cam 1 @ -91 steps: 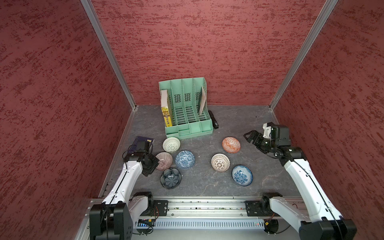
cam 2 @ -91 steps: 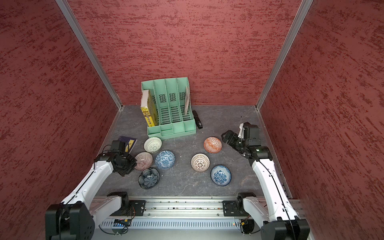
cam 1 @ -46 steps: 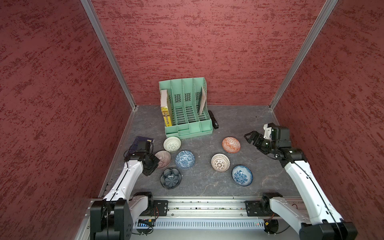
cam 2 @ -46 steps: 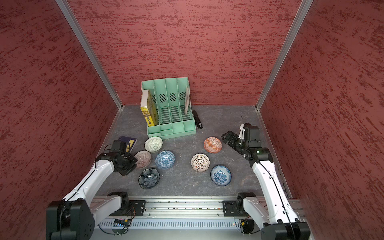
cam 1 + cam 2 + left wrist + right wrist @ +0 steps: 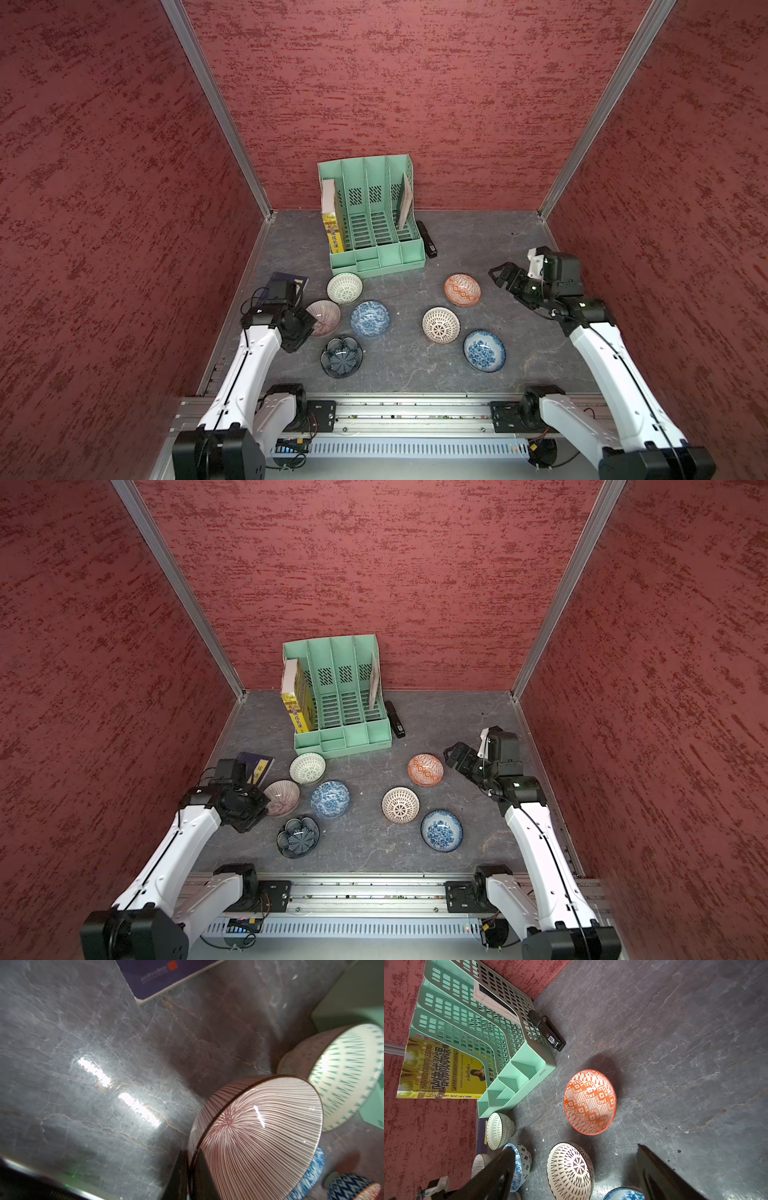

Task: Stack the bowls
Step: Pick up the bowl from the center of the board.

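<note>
My right gripper should take the pink-striped bowl's free rim [image 5: 340, 316] midway and do the stacking, because my left gripper is holding the pink-striped bowl far from the brown-lattice bowl [image 5: 441, 325].
Seven bowls sit on the grey table. My left gripper [image 5: 312, 323] [image 5: 190, 1167] is shut on the near-left rim of the pink-striped bowl [image 5: 328, 316] [image 5: 284, 796] [image 5: 259, 1136], one finger inside and one outside; the bowl looks tilted. Around it are the green-lattice bowl [image 5: 344, 288] [image 5: 349, 1076], a blue-white bowl [image 5: 370, 318] and the dark flower-shaped bowl [image 5: 341, 356]. To the right lie the orange-red bowl [image 5: 462, 289] [image 5: 589, 1102], the brown-lattice bowl [image 5: 441, 325] [image 5: 571, 1172] and another blue-white bowl [image 5: 484, 350]. My right gripper [image 5: 500, 277] [image 5: 575, 1149] hangs open, right of the orange-red bowl, holding nothing.
A mint-green file organiser [image 5: 374, 224] with a yellow book [image 5: 332, 232] stands at the back. A black stapler [image 5: 427, 245] lies beside it. A dark blue book [image 5: 291, 282] lies flat behind my left wrist. Red walls enclose three sides.
My left gripper has closed on the pink-striped bowl's rim, and the bowl has shifted slightly toward the back. The right arm has stayed still.
</note>
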Motion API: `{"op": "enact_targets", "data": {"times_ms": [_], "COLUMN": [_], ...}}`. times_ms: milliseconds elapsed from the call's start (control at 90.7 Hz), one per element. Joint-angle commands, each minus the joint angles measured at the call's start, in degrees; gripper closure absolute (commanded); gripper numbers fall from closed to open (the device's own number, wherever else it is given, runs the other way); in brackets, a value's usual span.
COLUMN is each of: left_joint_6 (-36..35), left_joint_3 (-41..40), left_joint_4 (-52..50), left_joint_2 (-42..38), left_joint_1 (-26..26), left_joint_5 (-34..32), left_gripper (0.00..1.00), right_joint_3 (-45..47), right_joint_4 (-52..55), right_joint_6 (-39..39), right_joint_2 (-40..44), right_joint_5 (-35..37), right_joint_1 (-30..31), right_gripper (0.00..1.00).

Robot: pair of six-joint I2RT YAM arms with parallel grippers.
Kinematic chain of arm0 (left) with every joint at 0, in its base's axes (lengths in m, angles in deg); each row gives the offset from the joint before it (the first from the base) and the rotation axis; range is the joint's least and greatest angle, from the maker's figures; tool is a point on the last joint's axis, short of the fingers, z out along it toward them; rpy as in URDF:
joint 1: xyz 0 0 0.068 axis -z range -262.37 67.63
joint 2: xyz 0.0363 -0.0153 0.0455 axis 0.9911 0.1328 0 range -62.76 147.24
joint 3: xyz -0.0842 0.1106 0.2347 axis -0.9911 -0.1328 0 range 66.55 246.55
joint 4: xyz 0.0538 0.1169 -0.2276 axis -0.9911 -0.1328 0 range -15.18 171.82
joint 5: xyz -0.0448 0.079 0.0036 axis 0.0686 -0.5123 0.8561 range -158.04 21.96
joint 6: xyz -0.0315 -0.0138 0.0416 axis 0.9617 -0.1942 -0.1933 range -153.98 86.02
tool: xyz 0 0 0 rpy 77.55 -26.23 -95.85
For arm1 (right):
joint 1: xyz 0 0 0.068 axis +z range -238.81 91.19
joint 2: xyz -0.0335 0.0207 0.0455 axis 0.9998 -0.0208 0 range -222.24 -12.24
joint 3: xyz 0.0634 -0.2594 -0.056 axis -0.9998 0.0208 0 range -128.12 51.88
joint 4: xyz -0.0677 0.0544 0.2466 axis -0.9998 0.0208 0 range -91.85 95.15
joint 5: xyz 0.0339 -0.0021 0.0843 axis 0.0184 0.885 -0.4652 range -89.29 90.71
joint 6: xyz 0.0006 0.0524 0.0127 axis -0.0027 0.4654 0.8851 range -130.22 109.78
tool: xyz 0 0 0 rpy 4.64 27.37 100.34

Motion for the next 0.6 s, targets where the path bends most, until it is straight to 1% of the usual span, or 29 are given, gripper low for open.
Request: {"op": "enact_targets", "data": {"times_ms": [0,88,143,220,298,342,408,507,584], "left_joint_6": [-1.74,-5.05,-7.09,-8.72,-9.17,-9.17,-9.09,-9.74,-10.38], "left_joint_3": [8.05,14.16,17.63,21.77,26.37,28.57,30.90,34.43,37.02], "left_joint_4": [-4.96,-7.67,-7.99,-8.40,-9.84,-9.90,-8.19,-4.81,-3.14], "left_joint_2": [-2.78,-2.88,-1.88,1.18,6.09,9.16,12.70,17.84,21.43], "left_joint_1": [0.12,0.26,0.94,3.80,10.43,15.45,21.65,29.15,34.03], "left_joint_5": [-0.03,-0.73,0.85,2.44,0.53,-0.18,1.21,3.00,2.55], "left_gripper": [1.00,1.00,1.00,1.00,1.00,1.00,1.00,1.00,1.00], "right_joint_3": [0.38,-0.37,-1.42,-3.15,-5.38,-6.86,-8.98,-11.83,-14.14], "right_joint_4": [-0.07,0.73,1.61,2.84,4.75,5.75,7.05,7.89,9.10], "right_joint_6": [-0.01,0.12,0.01,-0.13,-0.20,-0.37,-0.42,-0.18,0.39], "right_joint_2": [0.28,-0.31,-0.81,-1.52,-2.53,-3.07,-3.76,-3.95,-4.48], "right_joint_5": [0.24,-0.10,-0.44,-1.05,-1.22,-1.39,-1.56,-0.51,-0.56], "right_joint_1": [0.35,0.38,0.59,1.29,2.15,2.94,4.38,7.22,8.78], "right_gripper": [0.07,0.10,0.12,0.16,0.20,0.21,0.23,0.26,0.27]}}
